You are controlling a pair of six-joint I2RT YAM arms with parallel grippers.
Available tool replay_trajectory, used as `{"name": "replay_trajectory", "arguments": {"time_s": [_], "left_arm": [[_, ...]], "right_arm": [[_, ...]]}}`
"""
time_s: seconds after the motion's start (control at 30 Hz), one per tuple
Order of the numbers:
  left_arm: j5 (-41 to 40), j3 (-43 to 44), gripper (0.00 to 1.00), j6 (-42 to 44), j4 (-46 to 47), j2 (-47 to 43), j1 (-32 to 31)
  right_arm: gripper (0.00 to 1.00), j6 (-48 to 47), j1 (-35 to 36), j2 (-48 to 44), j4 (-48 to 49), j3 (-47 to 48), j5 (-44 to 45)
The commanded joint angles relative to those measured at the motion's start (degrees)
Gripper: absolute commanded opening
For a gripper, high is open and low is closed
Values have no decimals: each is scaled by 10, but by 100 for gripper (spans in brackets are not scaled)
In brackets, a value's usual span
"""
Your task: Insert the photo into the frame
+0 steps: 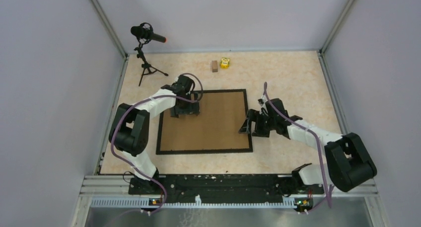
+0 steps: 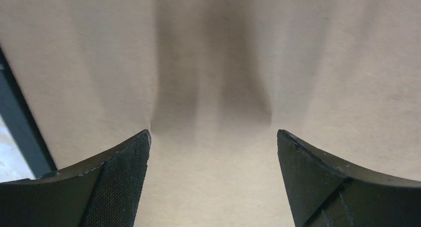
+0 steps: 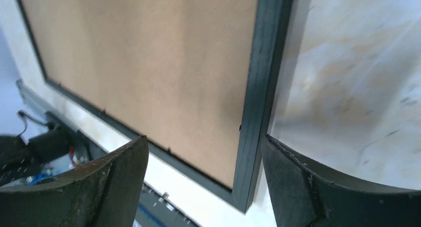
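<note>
My right gripper straddles one black rail (image 3: 254, 118) while my left gripper hovers over the brown board, so next my left gripper braces the frame's opposite rail (image 1: 159, 132).
The frame (image 1: 203, 150) lies flat on the table, a thin black rectangle filled by a brown cardboard backing board (image 1: 213, 120). The photo is out of view. My left gripper (image 1: 186, 110) hovers low over the board's far-left corner, open; in the left wrist view its jaws (image 2: 213, 137) stand wide above bare cardboard (image 2: 213, 63), with the frame's edge (image 2: 20, 122) at the left. My right gripper (image 1: 246, 123) is at the frame's right side, open. In the right wrist view its jaws (image 3: 204, 140) straddle the black frame rail (image 3: 260, 88) near the corner, with the board (image 3: 139, 63) beyond.
A microphone on a tripod (image 1: 146, 36) stands at the far left. A small brown block (image 1: 214, 66) and a yellow toy (image 1: 225, 63) sit near the back wall. A metal rail (image 1: 228, 185) runs along the near edge.
</note>
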Motion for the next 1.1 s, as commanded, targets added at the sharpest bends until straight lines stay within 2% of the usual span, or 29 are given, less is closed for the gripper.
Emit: {"name": "replay_trajectory", "arguments": {"time_s": [0.0, 0.1, 0.2, 0.3, 0.4, 0.5, 0.67, 0.77, 0.97, 1.07], "left_arm": [[2, -1, 98, 62, 22, -34, -1], [-65, -5, 98, 86, 5, -79, 8], [-113, -56, 98, 96, 21, -162, 34], [-121, -110, 98, 93, 55, -209, 105], [-83, -127, 98, 76, 72, -212, 133], [-57, -125, 98, 57, 74, -177, 166], [76, -119, 98, 41, 80, -116, 217], [123, -114, 93, 48, 74, -90, 230], [200, -131, 77, 54, 95, -67, 229], [219, -128, 74, 57, 93, -54, 229]], "right_arm": [[82, 14, 16, -75, -97, 26, -15], [83, -20, -3, -85, -182, 67, 42], [83, -43, -30, -82, -207, 86, 38], [83, -60, -38, -72, -204, 91, 25], [83, -65, -38, -52, -183, 91, 1], [83, -67, -38, -28, -159, 90, -38], [81, -75, -38, -5, -162, 92, -38], [72, -82, -38, 4, -166, 91, -42], [65, -95, -38, 17, -170, 85, -37], [54, -100, -38, 18, -179, 85, -22]]}}
